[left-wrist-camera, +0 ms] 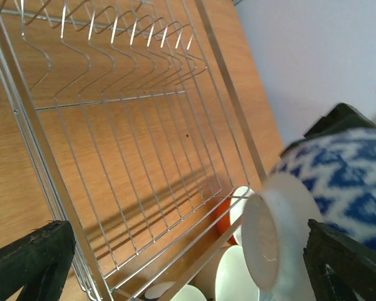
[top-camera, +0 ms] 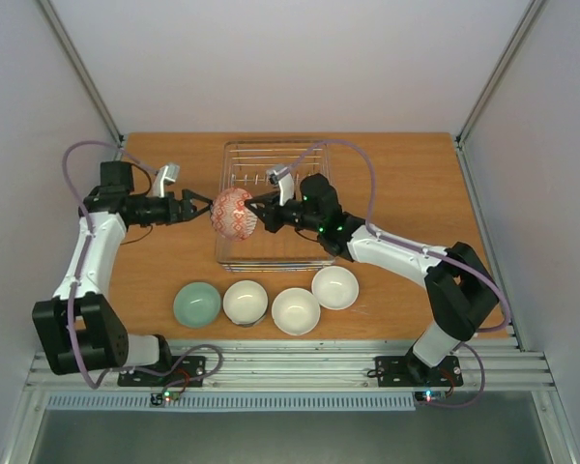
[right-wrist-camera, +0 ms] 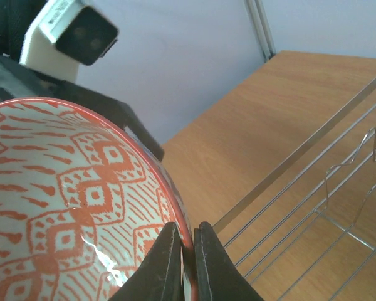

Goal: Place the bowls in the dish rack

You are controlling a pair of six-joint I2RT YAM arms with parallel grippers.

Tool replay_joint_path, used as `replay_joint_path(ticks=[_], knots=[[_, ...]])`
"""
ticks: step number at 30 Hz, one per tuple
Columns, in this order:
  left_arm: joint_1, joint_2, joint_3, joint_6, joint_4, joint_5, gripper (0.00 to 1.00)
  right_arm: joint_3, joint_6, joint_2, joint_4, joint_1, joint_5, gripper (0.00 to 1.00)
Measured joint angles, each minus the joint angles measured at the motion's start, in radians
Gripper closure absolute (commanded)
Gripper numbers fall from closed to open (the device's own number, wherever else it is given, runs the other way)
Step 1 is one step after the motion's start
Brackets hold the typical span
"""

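Next, I move my left gripper's open fingers around the bowl's foot and rim (top-camera: 232, 214) before I close them, because they are off-centre from the red-patterned bowl's white foot (left-wrist-camera: 279, 235).
The red-patterned bowl (top-camera: 234, 213) is held on edge over the left side of the dish rack (top-camera: 314, 155), a silvery wire basket. My right gripper (top-camera: 257, 215) is shut on its rim; in the right wrist view the fingers (right-wrist-camera: 169, 263) pinch the rim of the patterned bowl (right-wrist-camera: 56, 213). My left gripper (top-camera: 201, 208) is open just left of the bowl. In the left wrist view the bowl's blue-patterned outside and white foot (left-wrist-camera: 269, 241) sit close to the right finger (left-wrist-camera: 348, 263), with the jaws spread wide (left-wrist-camera: 188, 269). The rack (left-wrist-camera: 144, 125) holds no bowls.
Several bowls stand in a row on the wooden table in front of the rack: a pale green one (top-camera: 196, 304) and three white-inside ones (top-camera: 245, 302) (top-camera: 296, 310) (top-camera: 335, 287). One shows an orange outside (left-wrist-camera: 224, 216). Grey walls enclose the table's sides.
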State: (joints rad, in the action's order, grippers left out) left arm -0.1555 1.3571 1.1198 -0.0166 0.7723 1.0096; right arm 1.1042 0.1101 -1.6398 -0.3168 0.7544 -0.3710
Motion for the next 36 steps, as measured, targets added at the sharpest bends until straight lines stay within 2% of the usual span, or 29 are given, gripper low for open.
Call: replay_joint_path(ticks=[9, 12, 22, 36], knots=[[0.022, -0.172, 0.013, -0.021, 0.070, 0.102, 0.01, -0.086, -0.086, -0.020, -0.202, -0.087, -0.069, 0.99], [0.022, -0.187, 0.015, -0.017, 0.073, 0.116, 0.01, -0.107, -0.125, -0.048, -0.271, -0.089, -0.109, 0.99], [0.029, -0.149, 0.005, -0.010, 0.083, 0.099, 0.01, -0.060, -0.236, -0.187, -0.423, -0.095, -0.201, 0.99], [0.063, -0.124, -0.032, 0.052, 0.033, 0.053, 0.01, -0.026, -0.294, -0.224, -0.507, -0.098, -0.240, 0.99]])
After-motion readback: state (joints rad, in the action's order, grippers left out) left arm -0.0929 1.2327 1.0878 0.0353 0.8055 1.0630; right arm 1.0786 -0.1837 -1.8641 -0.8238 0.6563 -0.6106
